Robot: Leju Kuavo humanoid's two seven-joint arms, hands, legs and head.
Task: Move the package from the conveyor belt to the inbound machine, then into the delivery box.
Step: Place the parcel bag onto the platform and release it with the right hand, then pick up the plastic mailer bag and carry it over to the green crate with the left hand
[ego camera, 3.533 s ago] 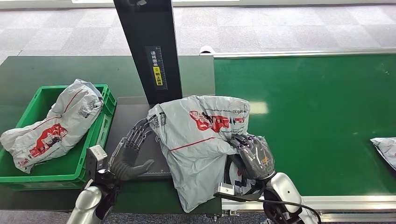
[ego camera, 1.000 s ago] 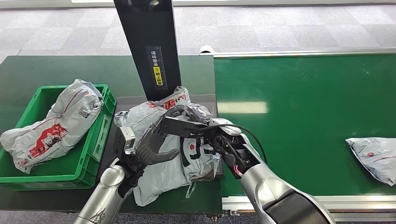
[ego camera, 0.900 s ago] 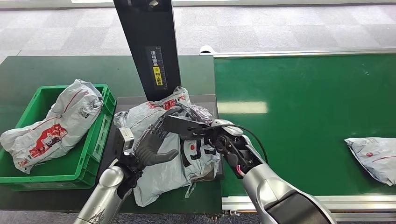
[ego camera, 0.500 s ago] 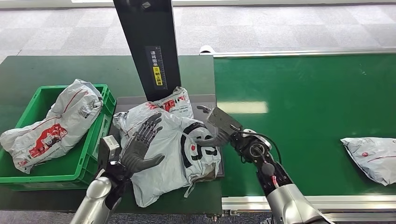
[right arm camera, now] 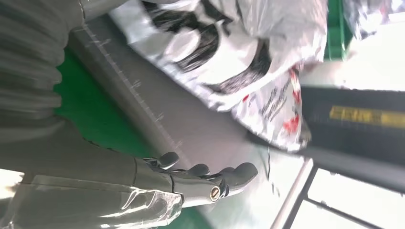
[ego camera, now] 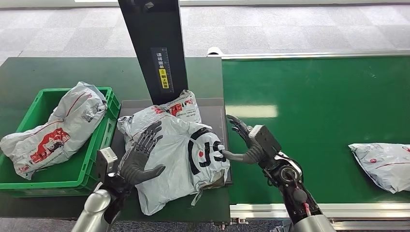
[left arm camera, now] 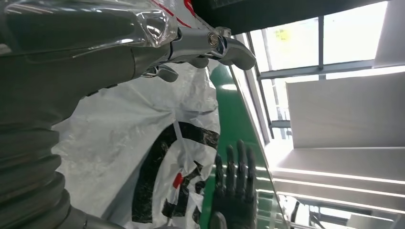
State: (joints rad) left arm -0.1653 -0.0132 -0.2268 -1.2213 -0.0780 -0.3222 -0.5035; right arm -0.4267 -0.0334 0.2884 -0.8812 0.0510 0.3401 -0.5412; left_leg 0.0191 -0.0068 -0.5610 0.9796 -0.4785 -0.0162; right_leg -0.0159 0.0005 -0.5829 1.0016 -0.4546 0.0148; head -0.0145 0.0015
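Note:
A loose piece (ego camera: pixel 196 198) sticks out from the grey package's edge (ego camera: pixel 202 190). The loose piece will hang down and trail behind when I carry the package away.
A grey-white package (ego camera: pixel 179 150) with black lettering and red marks lies crumpled on the inbound machine's grey plate (ego camera: pixel 212 108), below its black post (ego camera: pixel 154 48). My left hand (ego camera: pixel 138 157) is open, its fingers spread over the package's left side. My right hand (ego camera: pixel 244 142) is open just right of the package, thumb tip near its edge, holding nothing. The left wrist view shows the package (left arm camera: pixel 143 138) beyond my left hand (left arm camera: pixel 191 45), and the right hand (left arm camera: pixel 234 191) across from it. The right wrist view shows my right hand (right arm camera: pixel 191 181) apart from the package (right arm camera: pixel 229 47).
A green crate (ego camera: pixel 48 176) at the left holds another grey package (ego camera: pixel 58 128). A further package (ego camera: pixel 382 164) lies on the green conveyor belt (ego camera: pixel 314 96) at the right edge. The belt's metal rail (ego camera: pixel 338 210) runs along the front.
My right hand has let go of the package and drawn back to the right, off the plate. The left hand has slid slightly lower. The package on the belt has drifted left.

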